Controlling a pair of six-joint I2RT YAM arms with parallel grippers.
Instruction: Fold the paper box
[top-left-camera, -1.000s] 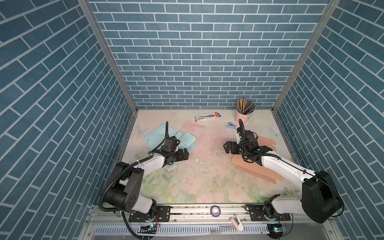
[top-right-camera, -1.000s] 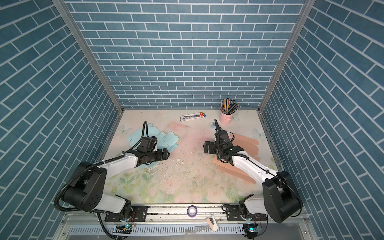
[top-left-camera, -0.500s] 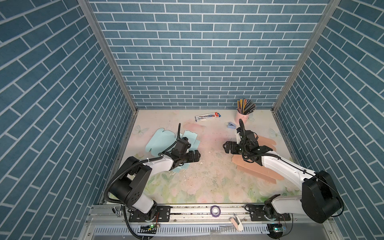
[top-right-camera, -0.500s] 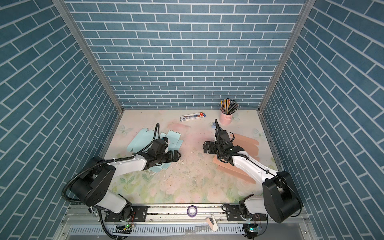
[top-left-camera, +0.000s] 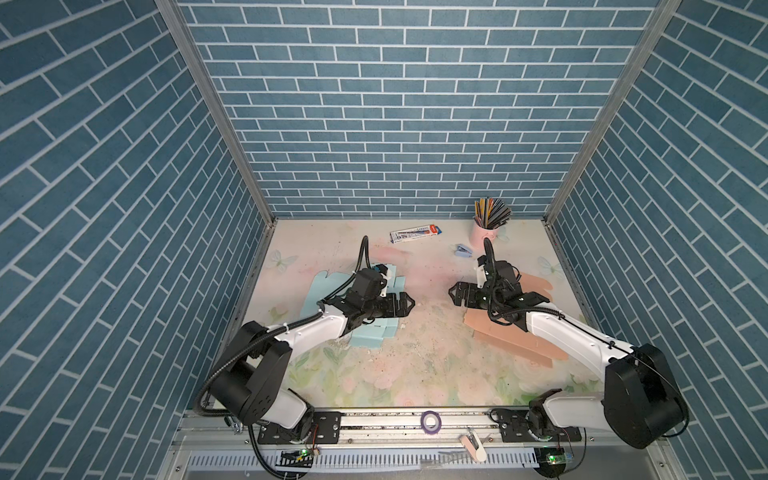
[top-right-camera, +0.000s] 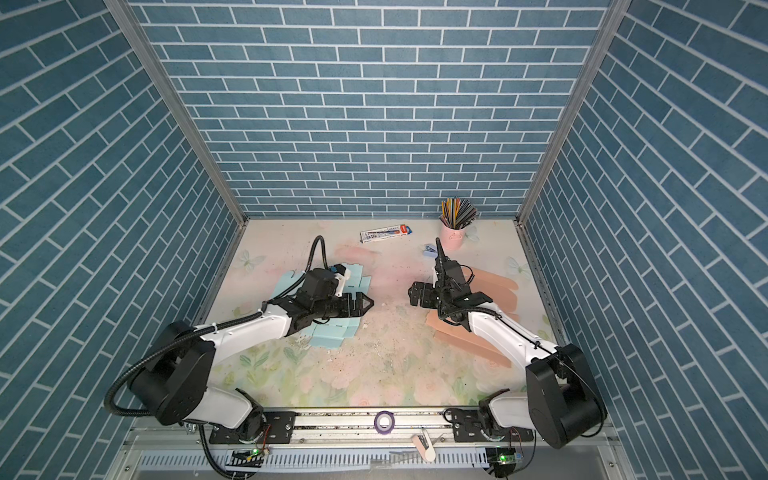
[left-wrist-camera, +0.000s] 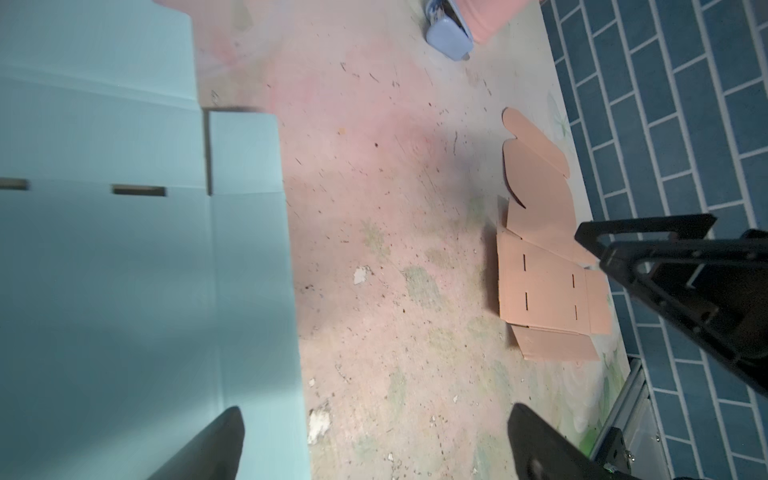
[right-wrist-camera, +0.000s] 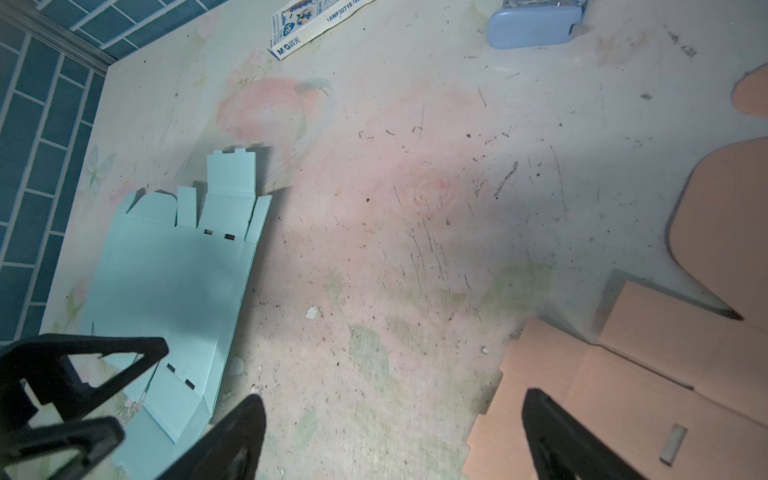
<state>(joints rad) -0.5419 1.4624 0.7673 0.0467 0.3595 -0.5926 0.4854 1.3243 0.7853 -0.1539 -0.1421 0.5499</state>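
Note:
The light-blue paper box (top-left-camera: 324, 285) is under the robot's left gripper and far from its right gripper, so the robot should slide the box to the clear middle (top-left-camera: 428, 316) before it starts folding.
A flat, unfolded light-blue paper box (top-left-camera: 368, 334) (top-right-camera: 332, 334) lies on the left of the table, mostly under my left arm. A flat salmon paper box (top-left-camera: 509, 338) (top-right-camera: 461, 338) lies on the right, partly under my right arm. My left gripper (top-left-camera: 401, 305) (left-wrist-camera: 376, 415) hangs open over the blue box's inner edge (left-wrist-camera: 124, 270), one finger above the sheet and one above bare table. My right gripper (top-left-camera: 457, 294) (right-wrist-camera: 395, 399) is open over the salmon box's inner edge (right-wrist-camera: 623, 374). Both hold nothing. The two grippers face each other across the middle.
At the back stand a pink cup of pencils (top-left-camera: 486, 230), a white pen carton (top-left-camera: 415, 232) and a small blue stapler (top-left-camera: 462, 249). A purple tape roll (top-left-camera: 429, 419) sits on the front rail. Blue brick walls close in three sides.
My left arm has swung right towards the table's centre, and the blue box has turned and slid right with it. The right arm has hardly moved. Both grippers stayed open.

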